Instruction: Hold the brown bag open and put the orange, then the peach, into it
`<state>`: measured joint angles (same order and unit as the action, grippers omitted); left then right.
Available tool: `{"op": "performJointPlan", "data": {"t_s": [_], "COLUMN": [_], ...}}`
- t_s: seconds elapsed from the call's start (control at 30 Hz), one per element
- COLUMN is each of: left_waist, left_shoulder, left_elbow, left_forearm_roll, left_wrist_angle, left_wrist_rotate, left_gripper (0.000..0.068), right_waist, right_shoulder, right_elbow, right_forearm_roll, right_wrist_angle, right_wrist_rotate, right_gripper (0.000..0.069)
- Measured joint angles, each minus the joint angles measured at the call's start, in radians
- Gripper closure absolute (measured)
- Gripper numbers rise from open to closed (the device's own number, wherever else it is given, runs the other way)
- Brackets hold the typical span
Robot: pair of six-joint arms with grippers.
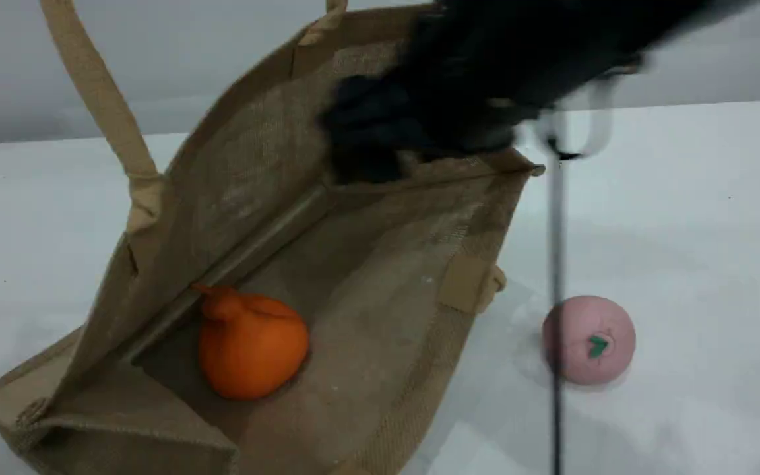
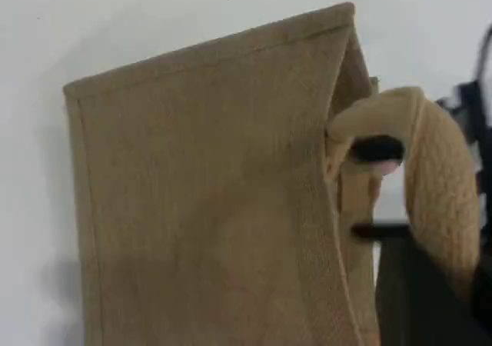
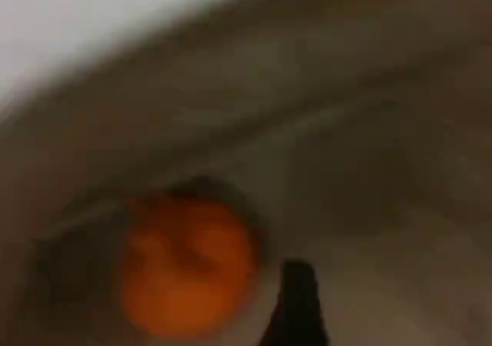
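Observation:
The brown bag's upper side point(image 1: 231, 178) will fold down over the orange when I lower the handle, because that side hangs from its raised beige handle point(image 1: 99, 87).
The brown bag point(image 1: 380, 277) lies tipped on the white table with its mouth held wide toward the scene camera. The orange point(image 1: 251, 343) rests free on its inner wall near the bottom fold, and shows blurred in the right wrist view point(image 3: 188, 265). The pink peach point(image 1: 591, 340) sits on the table to the right of the bag. My right gripper point(image 1: 370, 132) is a dark blur at the bag's open mouth, open and apart from the orange. My left gripper point(image 2: 378, 152) is shut on the bag's beige handle point(image 2: 438, 177), which loops around it.
A thin dark cable point(image 1: 556, 277) hangs from the right arm and crosses the peach's left edge in the scene view. The bag's held handle point(image 1: 99, 99) rises past the top of the frame. White table point(image 1: 696, 251) spreads around bag and peach.

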<state>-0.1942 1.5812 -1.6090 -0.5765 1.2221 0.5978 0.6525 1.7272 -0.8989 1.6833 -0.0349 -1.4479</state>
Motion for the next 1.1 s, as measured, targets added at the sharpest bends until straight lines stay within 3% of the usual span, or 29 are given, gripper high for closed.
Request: {"op": "performJointPlan", "data": {"t_s": [0.17, 0.37, 0.5, 0.77, 1.1], "left_waist": [0.0, 0.0, 0.0, 0.0, 0.0], "left_shoulder": [0.0, 0.0, 0.0, 0.0, 0.0], "left_elbow": [0.0, 0.0, 0.0, 0.0, 0.0], "left_forearm_roll": [0.0, 0.0, 0.0, 0.0, -0.001], "left_wrist_angle": [0.0, -0.001, -0.001, -0.001, -0.001], "left_wrist_rotate": [0.0, 0.0, 0.0, -0.001, -0.001], "left_gripper": [0.0598, 0.0598, 0.0598, 0.0598, 0.0598], "right_waist": [-0.027, -0.032, -0.074, -0.175, -0.176], "right_shoulder": [-0.087, -0.079, -0.055, 0.088, 0.246], "right_elbow": [0.17, 0.279, 0.279, 0.243, 0.133], "right_forearm_roll": [0.06, 0.06, 0.045, 0.014, 0.003], "right_wrist_angle": [-0.105, -0.173, -0.17, -0.014, -0.013], "right_wrist_rotate": [0.0, 0.0, -0.001, -0.001, -0.029], "right_gripper": [0.0184, 0.0221, 0.0226, 0.0227, 0.0227]}}
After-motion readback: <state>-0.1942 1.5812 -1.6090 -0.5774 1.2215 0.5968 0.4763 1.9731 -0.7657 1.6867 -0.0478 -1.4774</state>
